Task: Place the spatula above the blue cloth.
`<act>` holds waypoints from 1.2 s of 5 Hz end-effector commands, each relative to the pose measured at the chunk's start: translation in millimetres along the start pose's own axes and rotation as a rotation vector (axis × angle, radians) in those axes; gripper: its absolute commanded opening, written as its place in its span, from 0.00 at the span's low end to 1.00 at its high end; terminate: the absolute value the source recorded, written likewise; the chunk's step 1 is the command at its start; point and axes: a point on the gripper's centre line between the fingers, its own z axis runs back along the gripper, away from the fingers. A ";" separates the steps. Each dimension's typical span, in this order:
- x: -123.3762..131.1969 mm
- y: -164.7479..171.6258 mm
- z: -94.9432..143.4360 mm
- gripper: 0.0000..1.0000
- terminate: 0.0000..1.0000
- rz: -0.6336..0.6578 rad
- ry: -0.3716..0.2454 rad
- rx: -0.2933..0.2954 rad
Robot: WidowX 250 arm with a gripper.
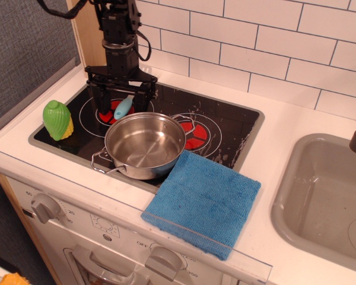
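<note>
The spatula (124, 107) handle's rounded end (120, 114) is pointing toward the steel pot, so the spatula will come away freely and the pot will stay still when the robot lifts the spatula.
The light blue spatula lies on the left red burner, just behind the steel pot; its far end is between my gripper's fingers. My gripper (120, 102) hangs over the spatula with its black fingers open, one on each side of it. The blue cloth (203, 200) lies flat on the counter's front edge, right of the pot, one corner by the pot.
A steel pot (145, 144) stands at the front of the black stovetop (225, 127). A green and yellow toy corn (58, 120) sits at the stove's left edge. A grey sink (323, 199) is at the right. A tiled wall runs behind.
</note>
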 end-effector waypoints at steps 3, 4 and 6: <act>-4.1 -3.6 60.0 0.00 0.00 -0.055 -0.133 0.060; 3.1 -36.4 90.6 0.00 0.00 -0.118 -0.210 0.058; 0.8 -140.2 86.9 0.00 0.00 -0.367 -0.226 0.009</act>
